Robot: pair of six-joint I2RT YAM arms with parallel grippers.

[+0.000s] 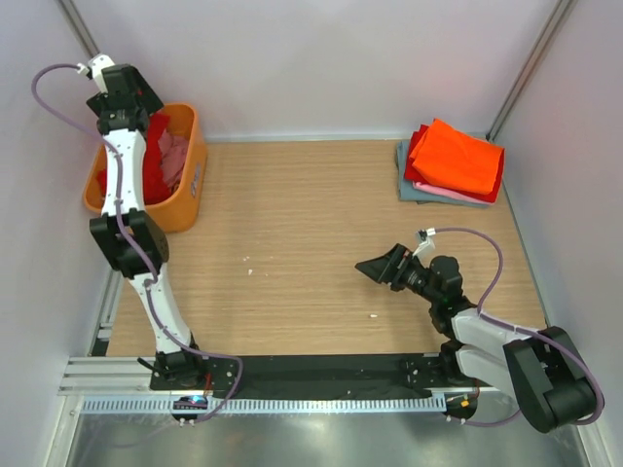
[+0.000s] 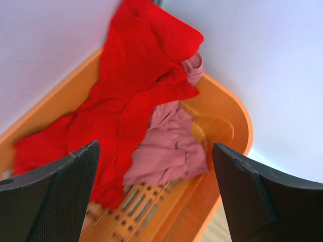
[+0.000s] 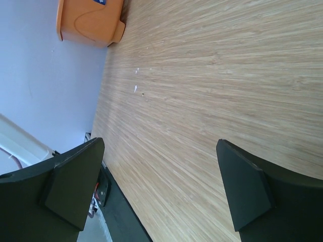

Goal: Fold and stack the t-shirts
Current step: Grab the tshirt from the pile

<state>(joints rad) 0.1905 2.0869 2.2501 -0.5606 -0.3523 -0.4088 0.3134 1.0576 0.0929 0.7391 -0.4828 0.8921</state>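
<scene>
The red t-shirt's edge [image 1: 163, 156] is on top of the dusty rose t-shirt, so the red t-shirt will come away by itself when I lift it.
A large bright red t-shirt [image 2: 131, 75] lies crumpled in the orange basket [image 2: 237, 111], with a dusty rose t-shirt [image 2: 171, 151] beside it. My left gripper [image 2: 155, 146] hangs open and empty above them, touching neither. In the top view it [image 1: 127, 97] is over the basket's far end. A folded stack sits at the far right of the table: an orange t-shirt [image 1: 458, 156] on top, then red, then pink, and a grey-blue one [image 1: 404, 183] at the bottom. My right gripper [image 1: 375, 266] is open and empty, low over bare table [image 3: 202, 101].
The orange basket [image 1: 190, 185] stands at the table's far left corner against the wall and shows in the right wrist view [image 3: 88, 22]. A few small white specks [image 1: 248, 263] lie mid-table. White walls close the back and sides. A black strip runs along the near edge.
</scene>
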